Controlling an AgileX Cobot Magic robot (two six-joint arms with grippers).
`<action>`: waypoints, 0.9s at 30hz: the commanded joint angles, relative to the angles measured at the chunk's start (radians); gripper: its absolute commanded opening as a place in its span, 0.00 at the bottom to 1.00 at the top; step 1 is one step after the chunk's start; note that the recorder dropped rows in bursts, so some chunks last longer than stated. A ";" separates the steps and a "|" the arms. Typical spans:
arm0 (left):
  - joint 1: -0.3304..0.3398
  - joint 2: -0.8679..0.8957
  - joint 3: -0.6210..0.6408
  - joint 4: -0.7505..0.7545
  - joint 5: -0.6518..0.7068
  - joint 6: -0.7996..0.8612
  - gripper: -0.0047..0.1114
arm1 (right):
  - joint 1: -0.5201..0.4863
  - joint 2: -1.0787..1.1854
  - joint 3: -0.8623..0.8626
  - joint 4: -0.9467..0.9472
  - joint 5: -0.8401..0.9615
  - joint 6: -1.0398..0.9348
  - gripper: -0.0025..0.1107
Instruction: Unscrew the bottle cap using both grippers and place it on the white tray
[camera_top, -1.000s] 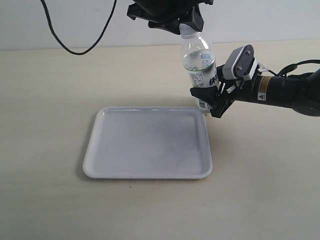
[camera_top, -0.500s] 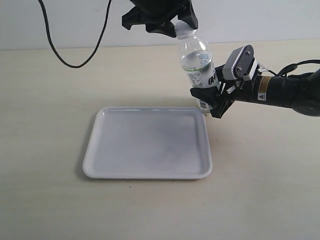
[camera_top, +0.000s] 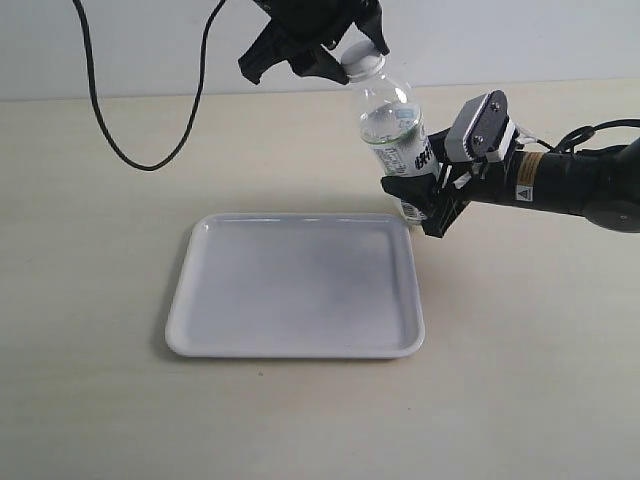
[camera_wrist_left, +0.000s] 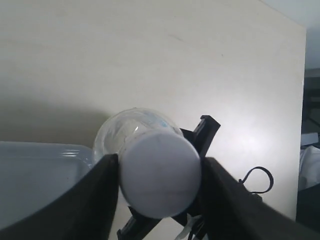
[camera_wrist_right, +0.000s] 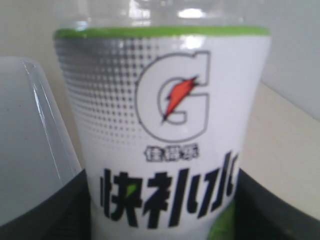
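Note:
The cap is still on the tilted bottle's neck. Next, my left gripper opens, turns back and takes hold of the cap to twist it further.
The clear bottle with its white label stands tilted, top leaning left, just behind the white tray's far right corner. My right gripper is shut on the bottle's lower body; black fingers press both sides of the label. My left gripper comes down from above and is shut on the white bottle cap, which still sits on the bottle's neck. Both black fingers touch the cap's sides. The cap shows just below the gripper in the exterior view.
A black cable loops over the table at the back left. The tray's rim shows beside the bottle in the left wrist view. The right arm lies across the table on the right.
The left gripper has turned on the cap and shifted left and slightly down. The bottle's top has leaned further left. The right gripper has stayed in place.

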 joint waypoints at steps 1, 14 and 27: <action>-0.005 -0.004 -0.001 -0.036 0.015 -0.050 0.04 | 0.002 -0.002 -0.002 0.014 -0.050 0.002 0.02; -0.005 -0.004 -0.001 -0.027 0.008 0.086 0.77 | 0.002 -0.002 -0.002 0.014 -0.052 0.006 0.02; -0.002 -0.004 -0.001 -0.020 -0.071 0.381 0.70 | 0.002 -0.002 -0.002 0.014 -0.052 0.011 0.02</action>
